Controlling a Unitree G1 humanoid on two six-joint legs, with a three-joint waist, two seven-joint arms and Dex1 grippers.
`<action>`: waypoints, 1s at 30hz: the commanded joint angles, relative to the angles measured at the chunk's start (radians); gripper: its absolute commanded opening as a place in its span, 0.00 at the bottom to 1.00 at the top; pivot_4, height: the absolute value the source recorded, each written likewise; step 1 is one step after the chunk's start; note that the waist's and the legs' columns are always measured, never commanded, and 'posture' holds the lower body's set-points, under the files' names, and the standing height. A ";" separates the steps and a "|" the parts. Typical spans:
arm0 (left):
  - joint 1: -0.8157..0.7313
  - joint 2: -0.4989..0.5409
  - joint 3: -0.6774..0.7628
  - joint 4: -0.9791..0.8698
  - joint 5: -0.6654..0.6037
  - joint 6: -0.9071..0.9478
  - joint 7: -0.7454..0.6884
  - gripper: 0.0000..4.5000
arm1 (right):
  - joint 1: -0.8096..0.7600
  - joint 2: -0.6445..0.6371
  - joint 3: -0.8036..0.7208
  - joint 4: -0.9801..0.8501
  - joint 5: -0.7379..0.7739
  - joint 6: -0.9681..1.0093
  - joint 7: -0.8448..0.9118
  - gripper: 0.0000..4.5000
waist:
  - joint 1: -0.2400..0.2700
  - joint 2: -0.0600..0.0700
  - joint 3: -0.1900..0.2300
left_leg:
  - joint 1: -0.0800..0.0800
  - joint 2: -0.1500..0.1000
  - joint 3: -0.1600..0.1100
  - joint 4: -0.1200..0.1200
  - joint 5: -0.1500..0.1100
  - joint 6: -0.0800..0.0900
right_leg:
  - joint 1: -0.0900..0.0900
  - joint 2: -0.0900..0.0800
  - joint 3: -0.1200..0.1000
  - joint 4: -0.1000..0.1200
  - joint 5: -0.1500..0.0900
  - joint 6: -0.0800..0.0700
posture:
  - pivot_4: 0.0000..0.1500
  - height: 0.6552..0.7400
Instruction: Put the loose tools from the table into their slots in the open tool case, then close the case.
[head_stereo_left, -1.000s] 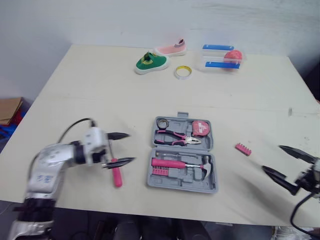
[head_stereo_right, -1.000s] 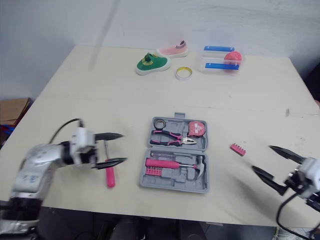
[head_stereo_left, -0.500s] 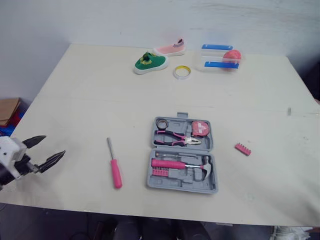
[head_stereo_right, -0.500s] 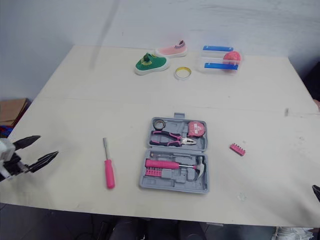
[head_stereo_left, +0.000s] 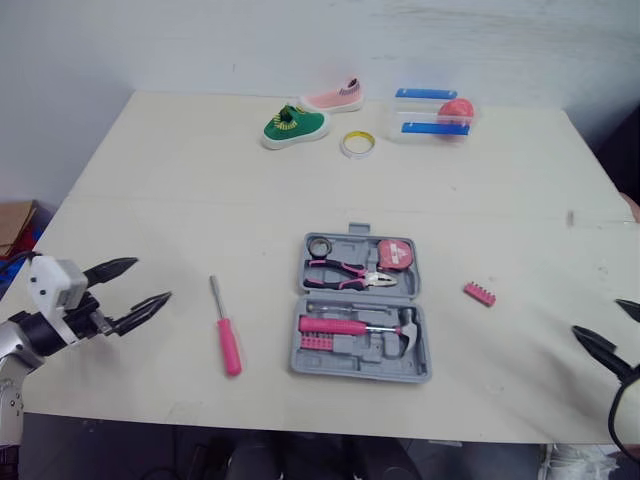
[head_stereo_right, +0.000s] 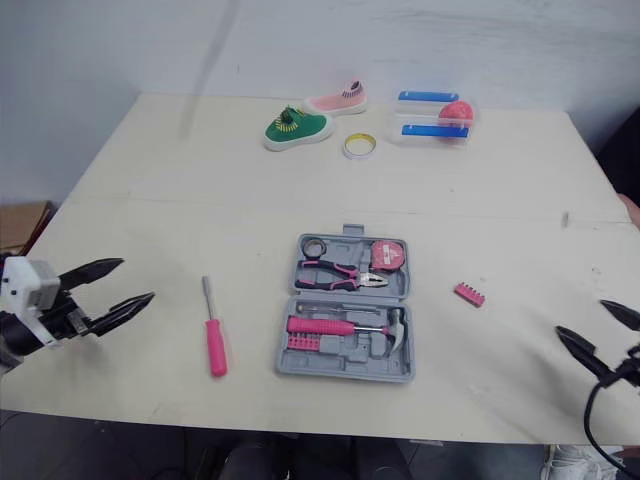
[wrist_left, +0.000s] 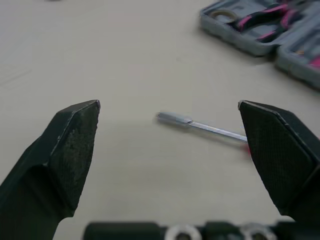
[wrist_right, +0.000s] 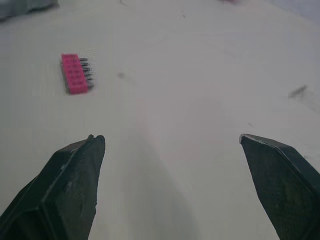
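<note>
The pink bit holder (head_stereo_left: 480, 293) will nest flat in an empty slot (head_stereo_left: 369, 345) that carries on the pink row beside the hammer when the robot lowers the holder there.
The grey tool case (head_stereo_left: 362, 306) lies open at the table's middle front, holding pink pliers (head_stereo_left: 348, 273), a tape measure (head_stereo_left: 397, 252) and a pink-handled hammer (head_stereo_left: 350, 326). A pink-handled screwdriver (head_stereo_left: 226, 332) lies loose on the table left of the case; its metal shaft (wrist_left: 200, 125) shows in the left wrist view. A pink bit holder (head_stereo_left: 479, 294) lies right of the case, also in the right wrist view as the bit holder (wrist_right: 74, 74). My left gripper (head_stereo_left: 140, 289) is open near the table's left front, pointing at the screwdriver. My right gripper (head_stereo_left: 610, 330) is open at the right front edge.
At the table's back stand a green shoe (head_stereo_left: 284, 125), a pink shoe (head_stereo_left: 335, 96), a roll of tape (head_stereo_left: 354, 146) and a clear box with blue strips (head_stereo_left: 431, 112) holding a red ball. A cardboard box (head_stereo_left: 15, 222) sits on the floor at left.
Both arms swung outward and are coming back. The left gripper has moved right toward the screwdriver since half a second ago. The right gripper has re-entered at the right edge.
</note>
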 joint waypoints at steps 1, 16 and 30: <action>-0.033 0.007 -0.059 -0.125 -0.047 0.059 -0.010 0.99 | -0.051 -0.011 0.057 -0.073 -0.007 0.080 0.006 1.00 | 0.001 0.000 0.000 | 0.000 0.000 0.000 0.000 0.000 0.000 | 0.000 0.000 0.000 0.000 0.000 0.000 | 1.00 1.00; -0.202 0.027 -0.246 -0.325 -0.135 0.233 -0.047 0.99 | -0.398 0.002 0.281 0.323 -0.165 -0.010 0.213 1.00 | -0.003 0.002 0.002 | 0.001 0.004 0.003 0.008 0.001 -0.001 | 0.000 0.012 0.005 0.000 0.000 0.002 | 1.00 1.00; -0.176 0.022 -0.251 -0.329 -0.122 0.234 -0.059 0.99 | -0.500 0.056 0.313 0.490 -0.210 -0.128 0.260 1.00 | -0.006 0.003 0.002 | 0.002 0.005 0.004 0.013 0.001 -0.002 | 0.002 0.012 0.008 0.003 0.001 0.003 | 1.00 1.00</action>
